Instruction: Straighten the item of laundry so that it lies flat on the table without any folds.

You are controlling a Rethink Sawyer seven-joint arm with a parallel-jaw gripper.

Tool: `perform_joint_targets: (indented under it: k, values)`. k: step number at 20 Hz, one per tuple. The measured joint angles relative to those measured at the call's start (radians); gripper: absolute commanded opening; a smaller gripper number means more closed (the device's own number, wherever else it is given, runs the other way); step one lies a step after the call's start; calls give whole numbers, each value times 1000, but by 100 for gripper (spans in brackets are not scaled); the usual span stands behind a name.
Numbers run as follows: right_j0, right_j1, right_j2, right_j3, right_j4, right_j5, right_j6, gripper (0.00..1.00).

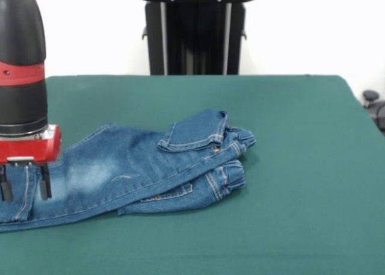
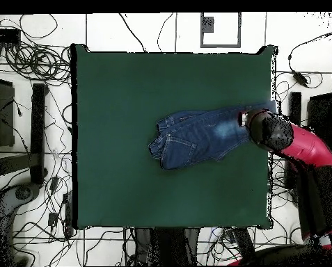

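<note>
The leg [image 1: 63, 204] underneath will come along and bend up into a raised kink when I pull the denim, because the stitched edge [image 1: 26, 195] lies close against the leg.
The jeans [image 1: 120, 173] lie crumpled on the green table [image 1: 301, 166], with the waist end folded over at the right and the legs stacked and running off to the left. My gripper [image 1: 25, 197] hangs over the leg end at the left. Its fingers [image 1: 45, 182] are apart and reach down to the denim, which shows between them. In the overhead view the jeans [image 2: 193, 135] lie right of the table's [image 2: 127, 174] middle. There the gripper [image 2: 246, 119] is at their right end, close to the table's right edge.
The robot's black pedestal [image 1: 195, 34] stands behind the table's far edge. In the overhead view the red and black arm [image 2: 297, 144] reaches in across the right edge. Cables [image 2: 29, 201] and dark gear lie on the floor around the table.
</note>
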Motion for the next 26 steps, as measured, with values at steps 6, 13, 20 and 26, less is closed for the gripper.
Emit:
perform_joint_targets:
  k: [6, 13, 20, 26]
  values:
    - [-2, -4, 0, 0, 0, 0, 0, 100]
    - [-10, 2, 0, 0, -1, 0, 0, 100]
    - [-16, 23, 0, -4, -1, 0, 0, 100]
    - [-17, 58, 0, -7, -1, -2, 0, 100]
